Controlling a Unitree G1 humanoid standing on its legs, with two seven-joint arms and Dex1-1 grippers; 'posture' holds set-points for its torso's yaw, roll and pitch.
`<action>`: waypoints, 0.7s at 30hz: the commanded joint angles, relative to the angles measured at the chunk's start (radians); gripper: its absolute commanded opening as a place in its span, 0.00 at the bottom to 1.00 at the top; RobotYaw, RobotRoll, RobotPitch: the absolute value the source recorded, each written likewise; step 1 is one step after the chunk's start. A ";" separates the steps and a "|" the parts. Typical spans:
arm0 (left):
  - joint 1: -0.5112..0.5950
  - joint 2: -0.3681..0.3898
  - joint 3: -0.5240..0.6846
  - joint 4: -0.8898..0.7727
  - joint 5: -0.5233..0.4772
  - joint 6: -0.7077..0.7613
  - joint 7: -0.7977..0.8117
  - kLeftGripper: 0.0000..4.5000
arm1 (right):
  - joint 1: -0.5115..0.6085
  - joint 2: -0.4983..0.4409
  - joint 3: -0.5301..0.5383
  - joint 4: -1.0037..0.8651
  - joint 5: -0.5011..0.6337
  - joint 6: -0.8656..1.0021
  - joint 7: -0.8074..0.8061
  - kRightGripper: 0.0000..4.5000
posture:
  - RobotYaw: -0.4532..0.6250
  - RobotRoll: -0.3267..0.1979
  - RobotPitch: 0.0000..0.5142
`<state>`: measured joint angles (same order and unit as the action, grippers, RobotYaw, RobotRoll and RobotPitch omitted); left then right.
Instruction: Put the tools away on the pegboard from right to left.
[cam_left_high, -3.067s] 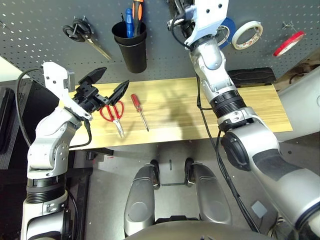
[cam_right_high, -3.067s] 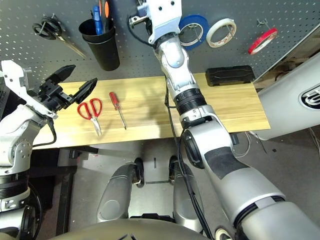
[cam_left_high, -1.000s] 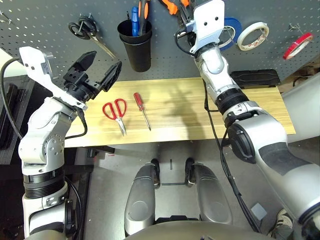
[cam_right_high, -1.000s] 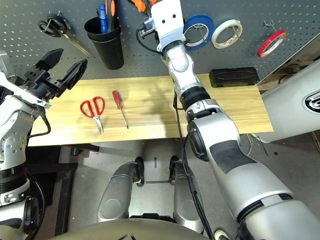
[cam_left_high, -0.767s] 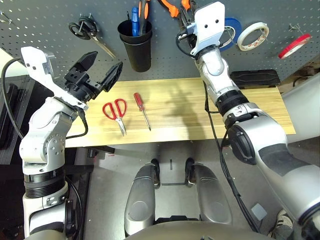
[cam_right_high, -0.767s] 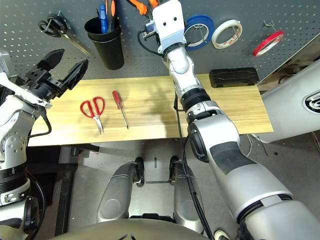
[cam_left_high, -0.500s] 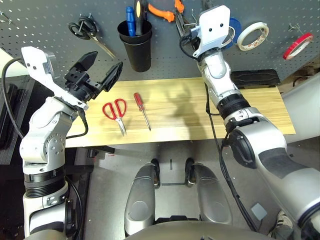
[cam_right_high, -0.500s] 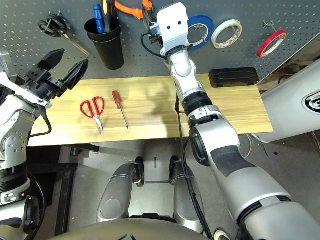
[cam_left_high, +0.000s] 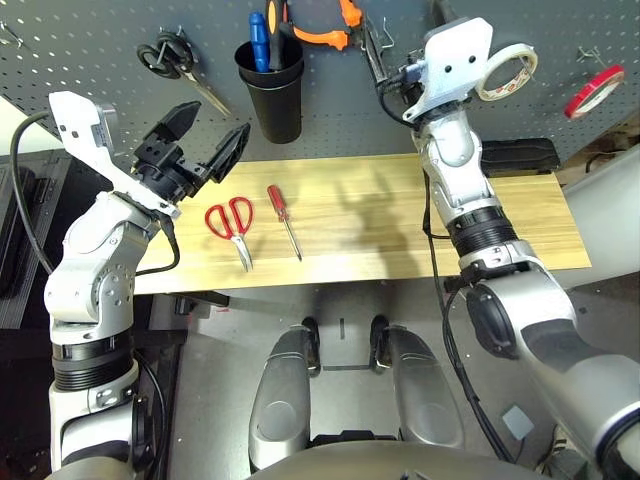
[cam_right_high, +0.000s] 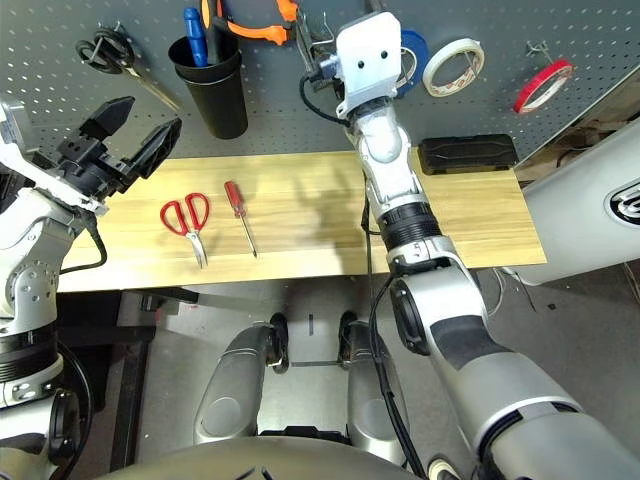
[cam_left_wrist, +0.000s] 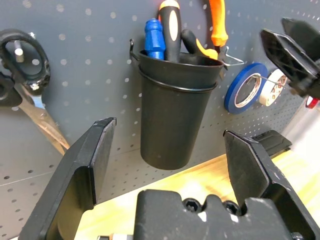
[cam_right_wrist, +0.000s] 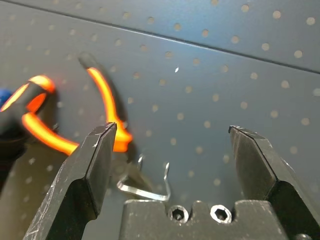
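I am going to lift the red-handled scissors (cam_left_high: 233, 236) by a single loop, and they will swing wider open then, because the red loops (cam_left_high: 229, 217) stand apart above a pivot.
The orange-handled pliers (cam_left_high: 322, 22) hang slanted on the pegboard (cam_left_high: 90, 40) between the black cup (cam_left_high: 268, 92) and a metal hook (cam_right_wrist: 145, 184). My right gripper (cam_right_wrist: 170, 131) stands open just off the board beside them, holding nothing. The red tape ring (cam_left_high: 585, 90) hangs at the far right. On the table lie the red-handled scissors (cam_left_high: 231, 222) and the slim red-handled screwdriver (cam_left_high: 280, 216). My left gripper (cam_left_high: 220, 122) hovers open above the table's left end, near the scissors, facing the cup (cam_left_wrist: 175, 115).
Black-handled scissors (cam_left_high: 170, 62) hang left of the cup. A white tape roll (cam_left_high: 505, 70) and a blue one (cam_right_high: 410, 48) hang by my right wrist. A black case (cam_left_high: 510, 155) lies at the table's back right. The cup holds several handled tools.
My right gripper has opened, let go of the pliers and drawn back to the right. The pliers stay on the pegboard. My left arm has hardly moved.
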<state>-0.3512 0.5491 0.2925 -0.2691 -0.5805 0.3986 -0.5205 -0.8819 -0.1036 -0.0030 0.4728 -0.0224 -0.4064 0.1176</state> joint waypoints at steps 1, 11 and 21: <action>0.014 -0.003 -0.008 -0.007 0.009 -0.008 -0.009 1.00 | 0.084 0.002 0.033 -0.151 0.022 0.111 0.053 1.00 | 0.51 0.62 0.52; 0.091 0.023 -0.019 -0.007 0.031 -0.026 -0.062 1.00 | 0.331 -0.007 0.096 -0.493 0.069 0.439 0.144 1.00 | 0.51 0.62 0.53; 0.154 0.078 -0.018 0.025 0.075 -0.051 -0.136 1.00 | 0.317 0.036 0.159 -0.380 0.146 0.864 0.269 1.00 | 0.52 0.62 0.54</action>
<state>-0.2197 0.6148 0.2833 -0.2556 -0.5185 0.3545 -0.6321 -0.5623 -0.0789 0.1446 0.0715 0.0965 0.3840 0.3681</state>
